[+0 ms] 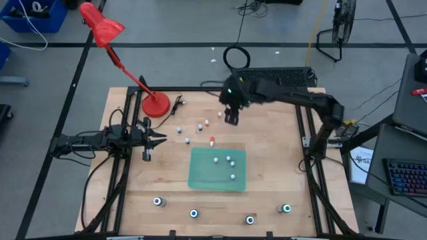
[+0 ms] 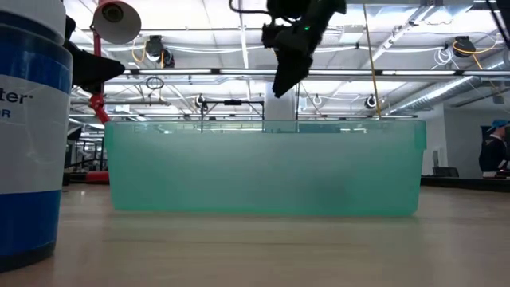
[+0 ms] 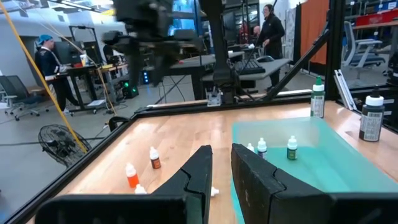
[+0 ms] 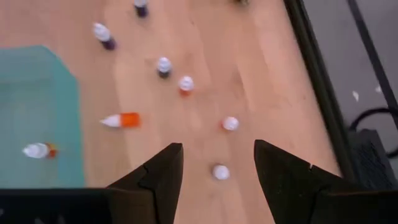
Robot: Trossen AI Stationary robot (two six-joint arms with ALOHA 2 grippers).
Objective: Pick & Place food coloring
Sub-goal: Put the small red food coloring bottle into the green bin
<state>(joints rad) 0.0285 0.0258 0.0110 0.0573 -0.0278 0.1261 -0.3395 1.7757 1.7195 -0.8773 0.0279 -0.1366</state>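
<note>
The nearest white-capped bottle point(image 4: 220, 173) is upright, clear of its neighbours and lined up with the open fingers of my right gripper. I should keep going down until the fingers are on both sides of its cap.
Small white-capped food coloring bottles stand loose on the wooden table point(image 1: 200, 127) point(image 4: 186, 84). An orange one point(image 1: 212, 141) point(image 4: 122, 120) lies on its side. Several more sit in the green tray point(image 1: 217, 183) point(image 3: 291, 148). Larger dark bottles with teal tops point(image 1: 193, 213) stand along the near edge. My right gripper point(image 1: 231, 118) point(image 4: 217, 158) hangs open, well above the loose bottles at the far side, tilted down, holding nothing. My left gripper point(image 1: 159, 139) point(image 3: 221, 165) waits level at the table's left, its fingers nearly together and empty.
A red desk lamp point(image 1: 107, 30) stands with its base point(image 1: 155, 105) on the far left of the table. The green tray's wall point(image 2: 263, 167) fills the low view, with a big bottle point(image 2: 28, 135) close by. People stand in the room beyond.
</note>
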